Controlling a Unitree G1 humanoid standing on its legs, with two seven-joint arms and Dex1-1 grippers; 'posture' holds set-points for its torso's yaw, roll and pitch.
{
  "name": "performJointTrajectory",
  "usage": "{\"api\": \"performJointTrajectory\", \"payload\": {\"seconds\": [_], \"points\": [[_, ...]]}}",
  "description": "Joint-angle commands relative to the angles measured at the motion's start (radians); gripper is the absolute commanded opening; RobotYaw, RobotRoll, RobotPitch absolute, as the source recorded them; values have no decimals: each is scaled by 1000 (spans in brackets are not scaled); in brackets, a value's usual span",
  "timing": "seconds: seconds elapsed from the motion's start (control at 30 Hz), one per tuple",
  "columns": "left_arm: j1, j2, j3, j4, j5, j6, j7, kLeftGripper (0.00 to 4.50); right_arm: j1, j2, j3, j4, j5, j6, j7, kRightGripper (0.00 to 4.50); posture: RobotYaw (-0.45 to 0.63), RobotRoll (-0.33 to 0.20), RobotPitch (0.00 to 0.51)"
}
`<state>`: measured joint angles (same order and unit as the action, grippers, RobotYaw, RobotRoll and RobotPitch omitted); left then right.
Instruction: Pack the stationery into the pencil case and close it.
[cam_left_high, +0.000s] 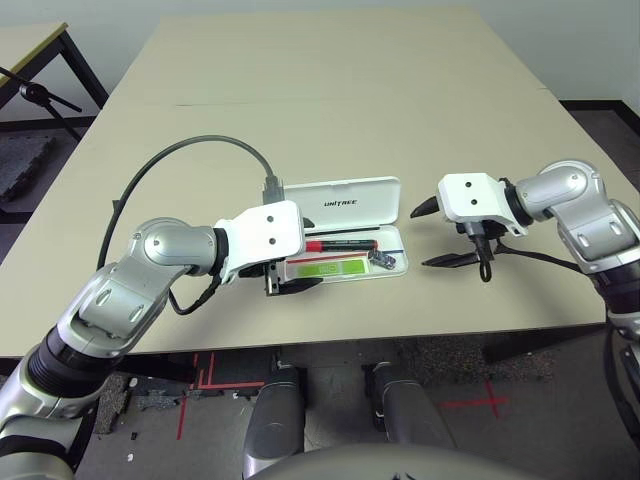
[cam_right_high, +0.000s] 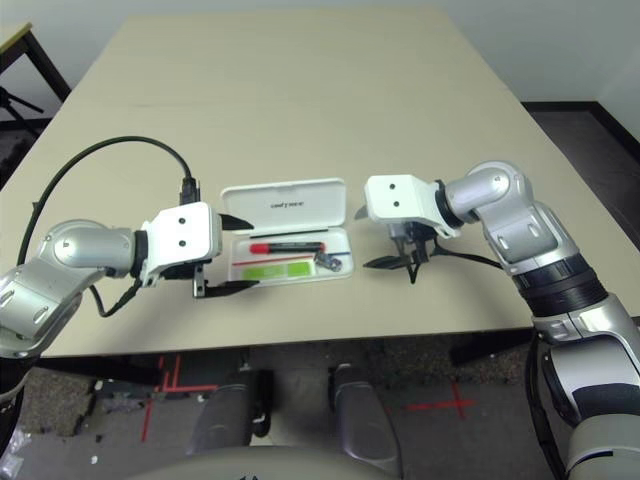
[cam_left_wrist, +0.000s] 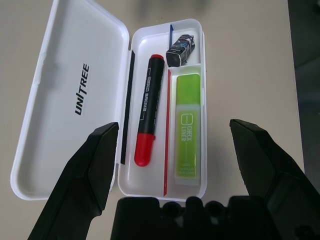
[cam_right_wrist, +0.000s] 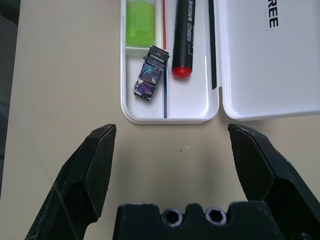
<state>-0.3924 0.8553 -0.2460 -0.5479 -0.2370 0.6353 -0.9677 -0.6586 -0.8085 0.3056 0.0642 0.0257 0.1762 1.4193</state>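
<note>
The robot's left gripper has its fingers on both sides of the tray's end (cam_right_high: 237, 262) while the pencil case's lid opens to the far side, so the gripper should move left and outward, then push the lid over from behind.
The white pencil case (cam_left_high: 365, 195) lies open at the table's middle, its lettered lid flat on the far side. In its tray rest the red marker (cam_left_high: 340, 243), the lime-green highlighter (cam_left_high: 325, 268) and the small dark block (cam_left_high: 385, 260). My left gripper (cam_right_high: 236, 255) stands open at the case's left end, one finger either side of the tray. My right gripper (cam_left_high: 421, 238) hangs open just off the case's right end, touching nothing. In the left wrist view the marker (cam_left_wrist: 147, 107) and highlighter (cam_left_wrist: 187, 135) lie side by side. In the right wrist view the block (cam_right_wrist: 149, 80) lies beside the marker's rear end.
The beige table (cam_left_high: 330, 80) stretches far beyond the case. A grey cable (cam_left_high: 190, 150) loops over the table from my left wrist. A second table with black legs (cam_left_high: 40, 45) stands at the far left. The table's front edge runs just below both grippers.
</note>
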Motion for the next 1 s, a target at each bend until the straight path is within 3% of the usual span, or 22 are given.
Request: {"api": "performJointTrajectory", "payload": {"seconds": [0.03,0.43,0.67,0.83,1.0], "points": [[4,-3,-11,-1,9,-2,2,4500,16,3,7,-36,14,18,8,4480,112,0,122],[-9,-91,-89,28,36,-3,27,4500,19,-13,-6,-23,-3,24,-10,4480,90,0,123],[27,-36,23,97,30,-23,31,4500,53,-74,-122,-4,90,92,-10,4480,87,0,125],[31,-17,77,237,65,-99,54,4500,82,-121,-179,66,107,94,-25,4480,87,0,125],[-30,-47,88,457,127,-227,92,4500,90,-123,-183,105,108,86,-41,4480,71,0,121]]}}
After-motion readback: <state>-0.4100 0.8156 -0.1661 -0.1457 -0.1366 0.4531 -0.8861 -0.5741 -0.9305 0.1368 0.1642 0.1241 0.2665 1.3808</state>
